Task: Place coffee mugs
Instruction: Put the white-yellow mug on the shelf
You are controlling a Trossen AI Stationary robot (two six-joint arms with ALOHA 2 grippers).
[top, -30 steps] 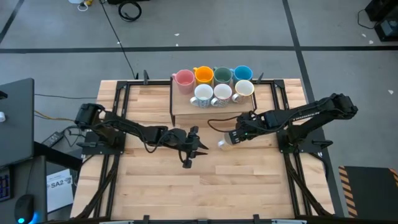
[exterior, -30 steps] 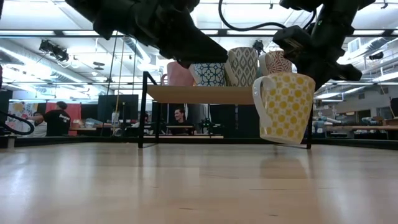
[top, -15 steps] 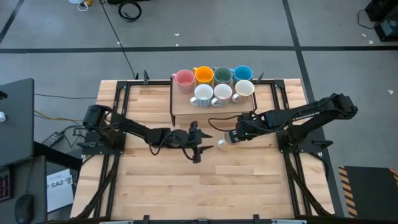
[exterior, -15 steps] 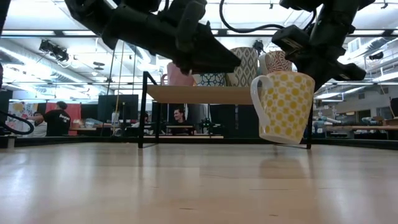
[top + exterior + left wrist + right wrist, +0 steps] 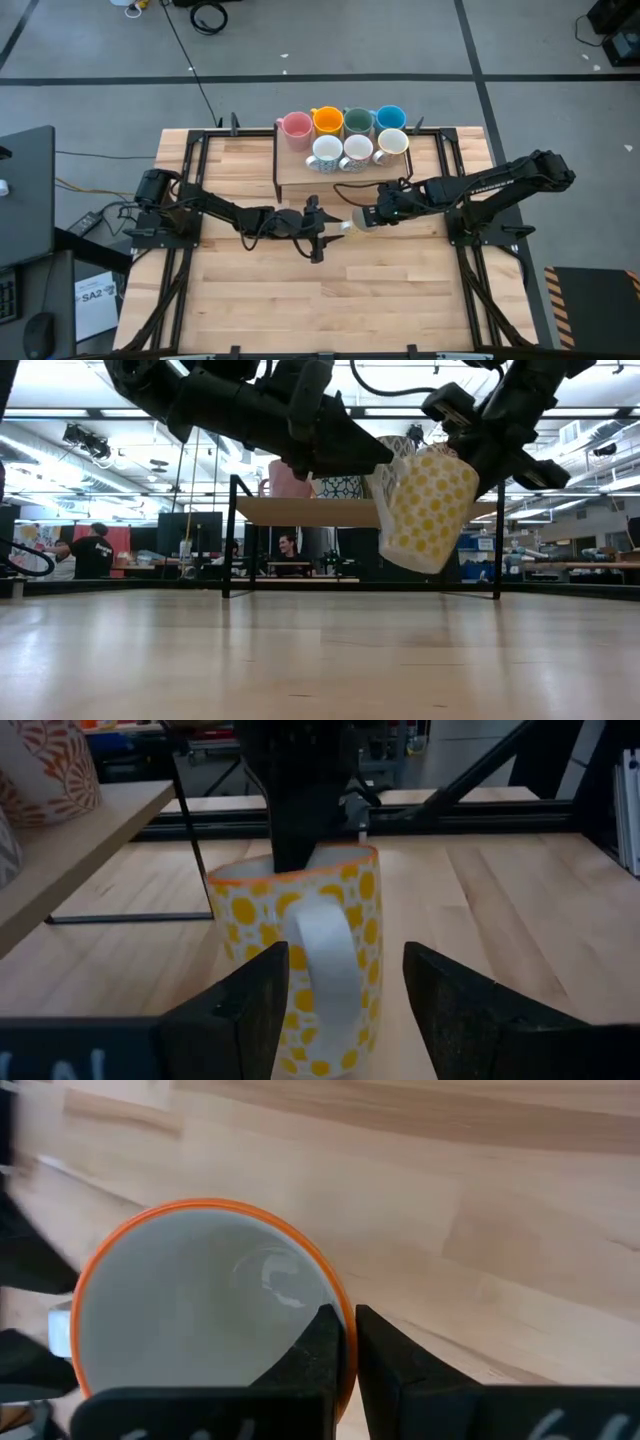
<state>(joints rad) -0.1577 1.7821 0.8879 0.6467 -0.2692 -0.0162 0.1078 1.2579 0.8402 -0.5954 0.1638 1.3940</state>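
The mug is held by its rim (image 5: 343,1306) opposite the handle in my right gripper. My left gripper should close on the mug's white handle (image 5: 329,960) before my right gripper opens.
A white mug with yellow dots and an orange rim (image 5: 425,505) hangs tilted above the table's middle, with my right gripper (image 5: 348,1348) shut on its rim. My left gripper (image 5: 345,1010) is open and level with the mug. Its fingers stand on either side of the mug's white handle (image 5: 322,965), and I see no touch. In the high view the two grippers (image 5: 322,228) (image 5: 368,216) meet just in front of a low wooden shelf (image 5: 300,172). On the shelf stand pink, orange, green, blue and three pale mugs (image 5: 343,137). My right gripper pinches the mug's rim (image 5: 342,1312) on the side away from the handle, one finger (image 5: 322,1345) inside the cup and one outside. The fingers come from above, slanting in from the table's right. The mug hangs below them, tipped, clear of the table.
The shelf stands on thin black legs (image 5: 233,535) at the far middle of the table. Black frame rails (image 5: 190,150) run along both sides of the wooden top. Bare wood (image 5: 330,300) lies toward the near edge. People sit in the room beyond.
My left gripper has gone toward the table's right and turned level toward the mug, then held still. My right gripper has carried the mug toward the table's left, up to the left gripper. The mug has tipped from nearly upright to a slant.
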